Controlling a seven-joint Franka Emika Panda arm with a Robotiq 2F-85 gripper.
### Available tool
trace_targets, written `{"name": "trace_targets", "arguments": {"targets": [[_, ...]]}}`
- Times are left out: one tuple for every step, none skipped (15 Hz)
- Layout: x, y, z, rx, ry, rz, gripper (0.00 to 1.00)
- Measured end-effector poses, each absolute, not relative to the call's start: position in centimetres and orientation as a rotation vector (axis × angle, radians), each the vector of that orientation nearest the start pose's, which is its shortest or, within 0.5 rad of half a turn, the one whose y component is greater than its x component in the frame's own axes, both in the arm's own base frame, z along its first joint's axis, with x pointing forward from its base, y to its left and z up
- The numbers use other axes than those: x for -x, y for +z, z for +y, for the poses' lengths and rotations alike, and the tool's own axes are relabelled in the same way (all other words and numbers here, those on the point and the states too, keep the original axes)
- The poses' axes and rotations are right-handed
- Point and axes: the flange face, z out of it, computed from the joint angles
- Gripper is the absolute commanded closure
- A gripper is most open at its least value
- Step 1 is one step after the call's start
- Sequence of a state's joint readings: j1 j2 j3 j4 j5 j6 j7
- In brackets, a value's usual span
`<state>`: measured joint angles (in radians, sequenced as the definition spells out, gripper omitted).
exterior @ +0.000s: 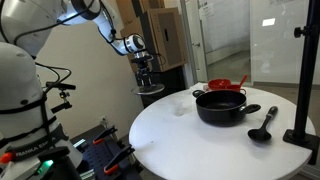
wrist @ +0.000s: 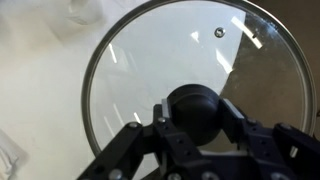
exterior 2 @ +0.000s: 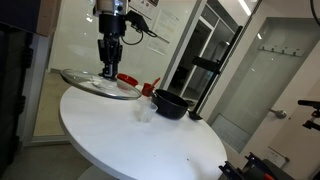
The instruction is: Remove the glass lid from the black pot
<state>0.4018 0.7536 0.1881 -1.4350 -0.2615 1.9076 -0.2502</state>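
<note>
I can see the white table open beside the clear cup, so my gripper should keep moving the glass lid inward and down until its rim rests there.
My gripper is shut on the dark centre knob of the glass lid. The lid is a round clear disc with a thin metal rim. It hangs tilted over the table's edge, apart from the pot, in both exterior views, with the gripper above it. The black pot stands uncovered on the round white table, well away from the lid.
A red vessel stands behind the pot. A black ladle lies beside the pot. A small clear cup sits mid-table. A black stand post rises at the table's side.
</note>
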Motion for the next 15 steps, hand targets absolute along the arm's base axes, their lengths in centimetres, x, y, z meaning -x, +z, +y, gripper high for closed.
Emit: {"name": "trace_targets", "arguments": {"targets": [[-59.7,22.0,35.5,2.910,0.398,-1.461,0.75],[-59.8,20.9,35.4,2.906,0.400,-1.459,0.75],[-59.9,19.6,35.1,2.906,0.406,-1.452,0.75],[-60.1,18.4,34.6,2.909,0.413,-1.441,0.75],[-60.4,17.2,33.9,2.912,0.420,-1.427,0.75],[-60.6,16.1,33.2,2.917,0.428,-1.412,0.75],[-60.8,15.1,32.5,2.921,0.435,-1.398,0.75],[-61.0,14.2,31.9,2.925,0.441,-1.383,0.75],[-61.2,13.4,31.2,2.929,0.448,-1.370,0.75],[-61.4,12.7,30.6,2.933,0.453,-1.357,0.75],[-61.6,12.2,30.1,2.936,0.458,-1.345,0.75],[-61.7,11.8,29.6,2.940,0.463,-1.334,0.75],[-61.9,11.5,29.1,2.945,0.463,-1.324,0.75],[-62.1,11.4,28.6,2.951,0.462,-1.314,0.75],[-62.3,11.4,28.2,2.957,0.461,-1.305,0.75]]}}
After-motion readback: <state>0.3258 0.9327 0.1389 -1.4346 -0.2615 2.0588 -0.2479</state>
